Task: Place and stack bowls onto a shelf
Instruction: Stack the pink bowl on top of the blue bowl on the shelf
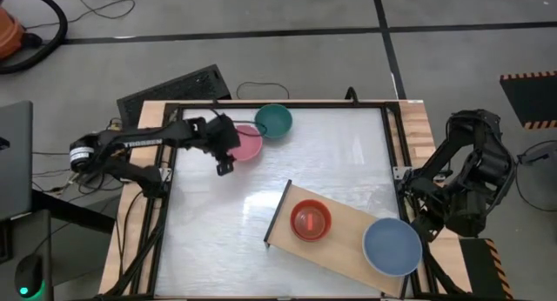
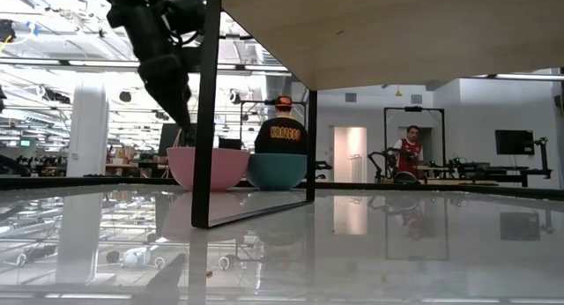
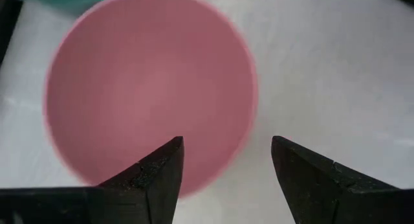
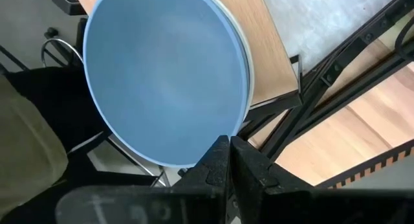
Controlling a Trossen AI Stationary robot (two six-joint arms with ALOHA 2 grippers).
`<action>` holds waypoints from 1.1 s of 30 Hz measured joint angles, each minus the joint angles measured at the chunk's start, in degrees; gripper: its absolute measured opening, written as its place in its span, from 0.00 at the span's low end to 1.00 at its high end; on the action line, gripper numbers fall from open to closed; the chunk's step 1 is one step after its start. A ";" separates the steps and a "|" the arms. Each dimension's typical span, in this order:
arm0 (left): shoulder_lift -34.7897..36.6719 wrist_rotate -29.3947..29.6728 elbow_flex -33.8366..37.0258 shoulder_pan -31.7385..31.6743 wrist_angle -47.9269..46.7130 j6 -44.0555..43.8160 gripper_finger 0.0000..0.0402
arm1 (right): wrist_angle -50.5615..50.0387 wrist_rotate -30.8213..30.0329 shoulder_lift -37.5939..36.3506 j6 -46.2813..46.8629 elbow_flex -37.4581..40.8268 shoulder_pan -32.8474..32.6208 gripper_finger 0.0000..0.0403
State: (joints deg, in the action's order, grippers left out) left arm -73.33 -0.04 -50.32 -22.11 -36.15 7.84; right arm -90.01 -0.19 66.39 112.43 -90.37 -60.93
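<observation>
The pink bowl (image 1: 247,144) stands far from my right gripper, so next my left gripper raises it by the bowl's near rim (image 3: 231,160) and passes it to my right one.
A pink bowl (image 1: 250,143) and a teal bowl (image 1: 273,120) stand side by side on the table at the far left; both also show in the low view, the pink bowl (image 2: 207,168) and the teal bowl (image 2: 278,171). My left gripper (image 3: 226,166) is open, pointing down over the pink bowl's near rim (image 3: 249,120), one finger over the inside and one outside. The shelf (image 1: 348,240) carries a red bowl (image 1: 311,220) and a blue-grey bowl (image 1: 392,246). My right gripper (image 4: 229,156) is shut and empty beside the blue-grey bowl (image 4: 168,75).
The shelf stands raised on an open dark end frame (image 2: 207,102), and its underside (image 2: 397,32) fills the top of the low view. A white rim (image 4: 244,52) shows under the blue-grey bowl. A keyboard (image 1: 174,88) lies beyond the table's far left corner. People stand in the room behind.
</observation>
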 joint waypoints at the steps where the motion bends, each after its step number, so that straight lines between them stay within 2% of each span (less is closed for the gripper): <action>1: -0.56 1.54 0.09 0.92 1.10 1.42 0.55 | 0.02 -0.02 0.00 0.01 0.00 0.00 0.10; 4: -3.06 5.86 0.10 2.75 3.53 6.36 0.55 | 0.02 -0.04 0.00 0.03 0.00 0.00 0.10; 7: -6.54 5.73 0.10 3.17 5.36 9.73 0.55 | 0.00 -0.30 0.02 0.05 0.00 0.00 0.10; 10: -10.47 4.86 0.10 3.17 5.19 10.16 0.55 | 0.00 -0.33 0.32 0.06 0.00 0.00 0.10; 15: -15.70 6.60 0.10 3.23 4.67 9.44 0.52 | 0.01 -0.39 0.74 0.06 0.00 0.00 0.10; 18: -16.51 6.76 0.10 3.92 3.96 8.58 0.43 | 0.00 -0.39 0.72 0.00 0.00 0.00 0.10; 21: -16.21 6.76 0.10 4.91 3.54 8.12 0.26 | -0.02 -1.13 0.82 -0.35 0.00 0.00 0.10; 24: -15.48 6.83 0.10 5.42 3.52 6.56 0.06 | 0.02 -5.73 1.30 -0.65 0.00 0.00 0.10; 25: -15.29 6.91 0.08 5.63 3.66 5.93 0.04 | 0.02 -7.58 1.50 -0.68 0.00 0.01 0.10; 27: -14.84 7.27 0.06 5.73 3.46 4.93 0.02 | 0.32 -10.03 1.57 -0.94 0.00 0.36 0.10; 33: -13.12 7.78 -2.52 6.69 -1.17 2.00 0.00 | 2.25 -9.18 1.55 -3.98 0.00 1.40 0.07</action>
State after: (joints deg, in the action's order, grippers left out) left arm -86.46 7.73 -52.84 -15.42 -37.32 9.84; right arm -87.76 -9.37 67.94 108.45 -90.37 -59.53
